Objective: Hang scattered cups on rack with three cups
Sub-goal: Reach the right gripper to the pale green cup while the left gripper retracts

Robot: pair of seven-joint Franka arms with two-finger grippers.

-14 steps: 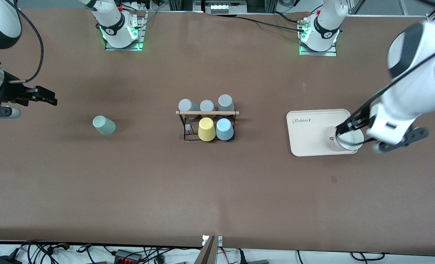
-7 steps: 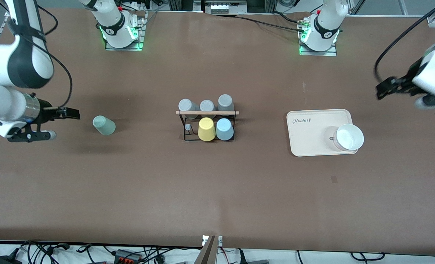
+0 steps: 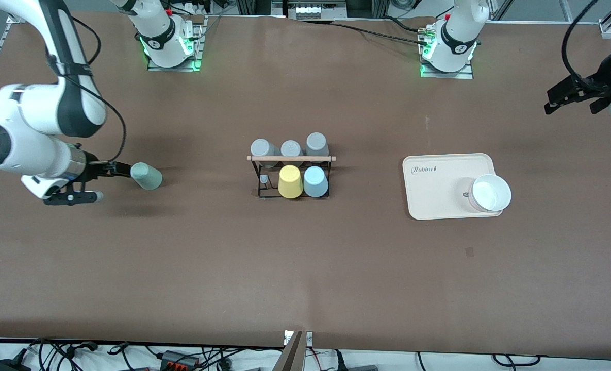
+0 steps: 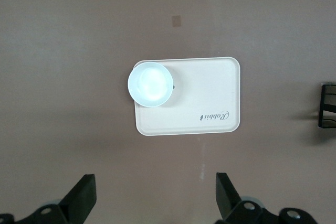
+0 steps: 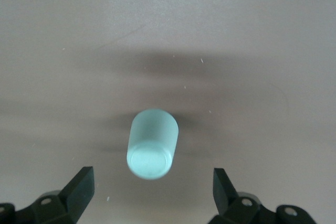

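Observation:
The pale mint green cup (image 3: 146, 176) will slide over a tipped peg (image 3: 263, 179) and stay there when I lower it, because the peg stands free next to the yellow cup.
The pale mint green cup (image 3: 146, 176) stands upside down on the table toward the right arm's end; it also shows in the right wrist view (image 5: 152, 144). My right gripper (image 3: 113, 182) is open and empty, low beside that cup, whose base end lies just ahead of the open jaws (image 5: 152, 178). The black wire rack (image 3: 262, 180) with its wooden rod (image 3: 291, 158) stands mid-table. The light blue cup (image 3: 315, 181) sits upside down on it next to a yellow cup (image 3: 290, 181). My left gripper (image 3: 573, 103) is open and empty, high over the left arm's end of the table (image 4: 156, 182).
Three grey cups (image 3: 291, 148) sit on the rack's row farther from the front camera. A cream tray (image 3: 439, 180) with a white bowl (image 3: 490, 193) lies toward the left arm's end; the left wrist view shows both the tray (image 4: 210, 93) and the bowl (image 4: 150, 83).
My right gripper has come down and moved toward the mint cup. My left gripper has pulled away from the bowl on the tray, up toward the left arm's end of the table.

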